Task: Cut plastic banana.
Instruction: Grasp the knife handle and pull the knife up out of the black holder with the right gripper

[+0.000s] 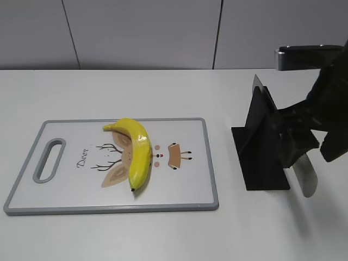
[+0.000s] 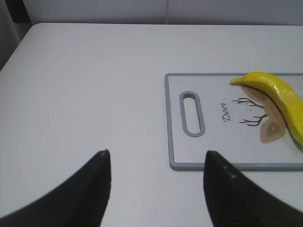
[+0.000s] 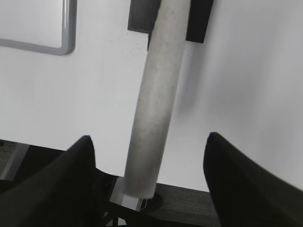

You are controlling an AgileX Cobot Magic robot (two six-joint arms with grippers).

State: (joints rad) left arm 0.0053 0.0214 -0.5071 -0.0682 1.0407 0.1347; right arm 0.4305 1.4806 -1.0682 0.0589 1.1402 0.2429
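The knife (image 1: 305,176) is leaning along the sloping side of the black stand, above a broad flat foot (image 1: 261,178), so the knife will come loose when I lift and the stand will stay upright.
A yellow plastic banana (image 1: 138,152) lies on a white cutting board (image 1: 190,174) with a grey rim and a deer drawing. The left wrist view shows it at the right edge (image 2: 279,94). A knife with a grey handle (image 1: 304,176) rests in a black stand (image 1: 261,157). Its blade tip (image 1: 258,84) pokes out at the top. My right gripper (image 3: 149,136) is open, with one finger on each side of the handle (image 3: 154,94) and a gap to each. My left gripper (image 2: 156,152) is open and empty above the table, left of the board (image 2: 208,151).
The board's handle slot (image 2: 191,113) faces my left gripper. The black stand (image 3: 142,14) sits on the white table to the right of the board. A grey panelled wall runs behind the table.
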